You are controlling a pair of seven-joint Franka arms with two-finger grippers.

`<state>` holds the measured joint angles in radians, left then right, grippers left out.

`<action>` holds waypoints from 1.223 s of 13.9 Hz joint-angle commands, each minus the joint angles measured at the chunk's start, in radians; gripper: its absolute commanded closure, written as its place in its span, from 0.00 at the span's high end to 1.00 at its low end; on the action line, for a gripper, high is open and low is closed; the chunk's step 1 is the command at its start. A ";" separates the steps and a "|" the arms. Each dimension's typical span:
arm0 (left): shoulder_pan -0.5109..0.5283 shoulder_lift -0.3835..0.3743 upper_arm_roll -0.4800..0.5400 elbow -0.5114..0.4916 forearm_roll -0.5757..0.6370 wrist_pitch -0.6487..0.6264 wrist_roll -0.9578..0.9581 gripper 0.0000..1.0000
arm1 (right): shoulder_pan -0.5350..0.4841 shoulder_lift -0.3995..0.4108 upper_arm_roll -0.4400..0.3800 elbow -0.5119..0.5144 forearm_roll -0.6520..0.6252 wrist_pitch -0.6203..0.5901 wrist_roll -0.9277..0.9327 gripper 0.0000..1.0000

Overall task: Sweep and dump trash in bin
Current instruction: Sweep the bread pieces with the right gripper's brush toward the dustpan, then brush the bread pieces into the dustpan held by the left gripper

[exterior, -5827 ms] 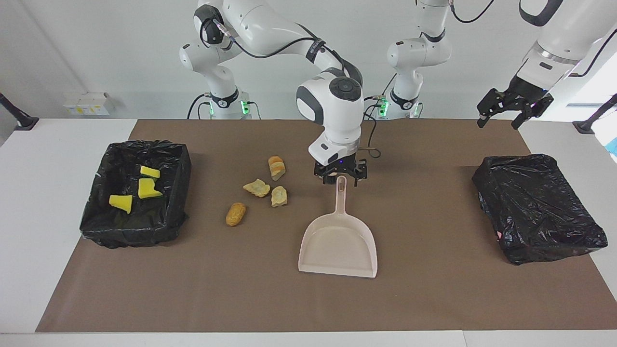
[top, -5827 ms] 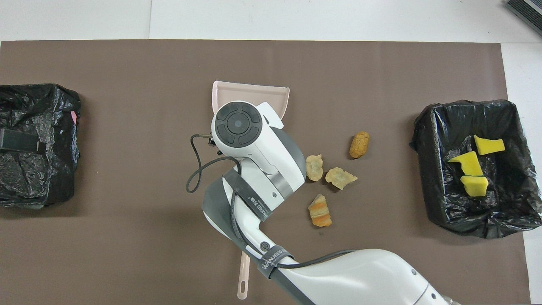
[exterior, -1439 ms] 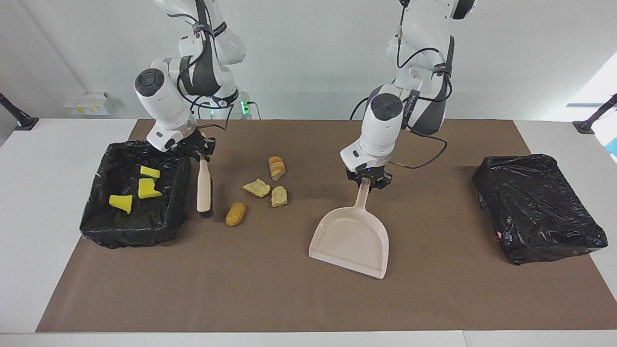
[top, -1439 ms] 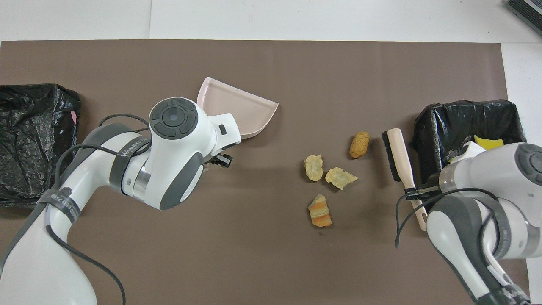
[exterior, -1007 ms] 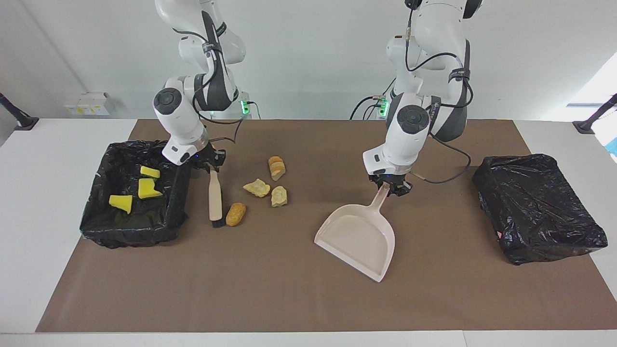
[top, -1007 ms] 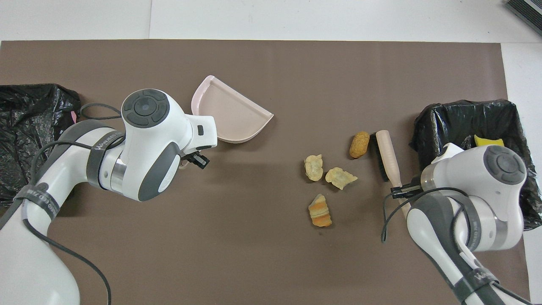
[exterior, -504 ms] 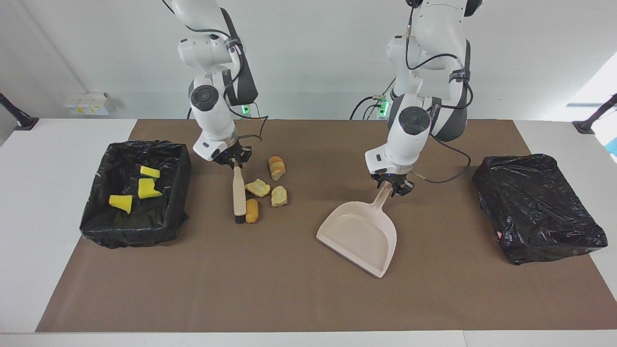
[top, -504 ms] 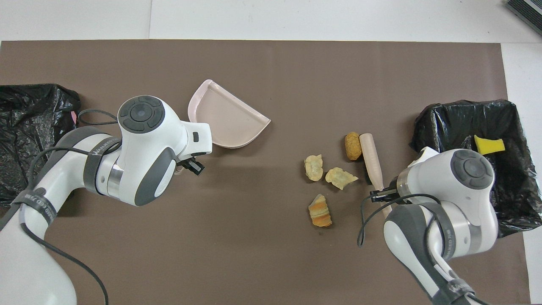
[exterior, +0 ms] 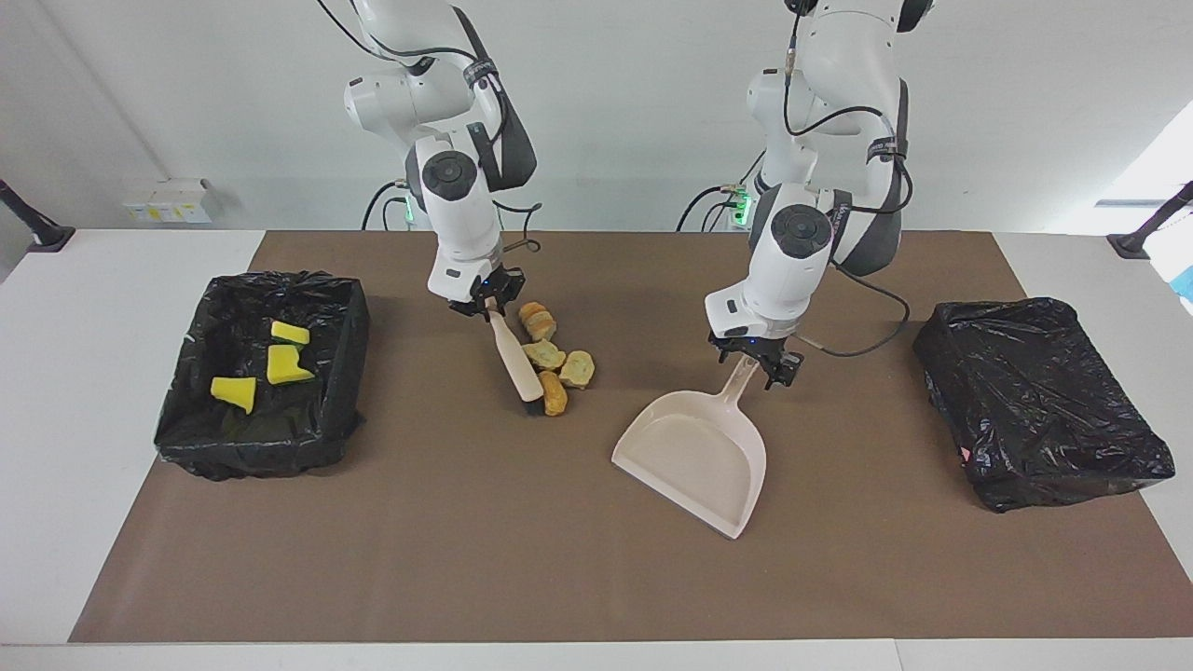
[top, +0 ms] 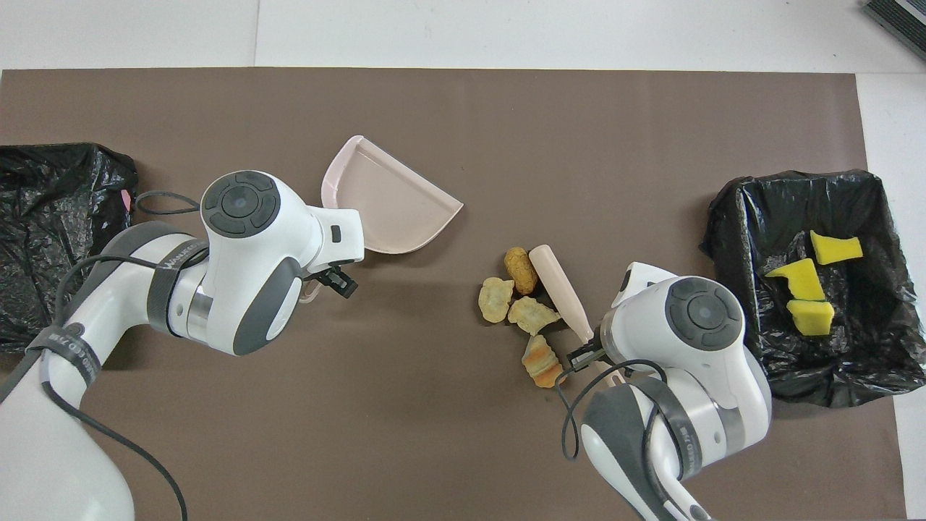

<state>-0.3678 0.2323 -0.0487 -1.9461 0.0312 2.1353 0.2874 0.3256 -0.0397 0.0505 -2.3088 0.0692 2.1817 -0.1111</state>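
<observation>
My right gripper should move the brush (top: 560, 291) back, because the dustpan's opening (top: 414, 172) slants past the bread chunks. My left gripper should turn the dustpan's opening to face them at the same time.
Several tan bread chunks (exterior: 554, 365) (top: 519, 264) lie bunched together mid-mat. The beige brush (exterior: 517, 359) (top: 557, 289) rests slanted against them, bristles down, on the side toward the right arm's end. My right gripper (exterior: 486, 309) (top: 589, 349) is shut on the brush handle. The beige dustpan (exterior: 699, 457) (top: 387, 206) lies flat, its mouth turned mostly away from the robots, with a gap between it and the chunks. My left gripper (exterior: 755, 363) (top: 327, 281) is open, a finger on each side of the dustpan handle. Three yellow sponge scraps (exterior: 280, 363) (top: 803, 278) sit in the black-lined bin (exterior: 345, 308) (top: 731, 217).
A second black-bagged bin (exterior: 1035, 391) (top: 51, 217) sits at the left arm's end of the brown mat. Bare mat lies between the dustpan and the table edge farthest from the robots.
My right gripper swept the brush toward the dustpan, pushing the bread chunks into a tight cluster. The left gripper's fingers opened at the dustpan handle; the dustpan had shifted and turned.
</observation>
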 commanded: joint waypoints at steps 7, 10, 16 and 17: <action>0.003 -0.027 -0.002 -0.011 0.018 -0.037 0.016 0.00 | -0.082 -0.034 -0.011 0.132 0.007 -0.217 0.098 0.00; 0.052 -0.105 0.010 0.004 0.030 -0.153 0.247 0.00 | -0.063 -0.094 -0.003 0.059 0.006 -0.217 0.331 0.00; 0.124 -0.240 0.009 -0.098 0.104 -0.270 0.610 0.00 | 0.045 -0.261 0.000 -0.161 0.009 -0.186 0.640 0.00; 0.121 -0.252 0.007 -0.131 0.104 -0.240 0.619 0.00 | 0.070 -0.279 0.000 -0.200 0.009 -0.178 0.703 0.00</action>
<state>-0.2316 0.0274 -0.0326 -1.9846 0.1102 1.8418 0.8816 0.3625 -0.2352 0.0511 -2.4041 0.0711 1.9666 0.4954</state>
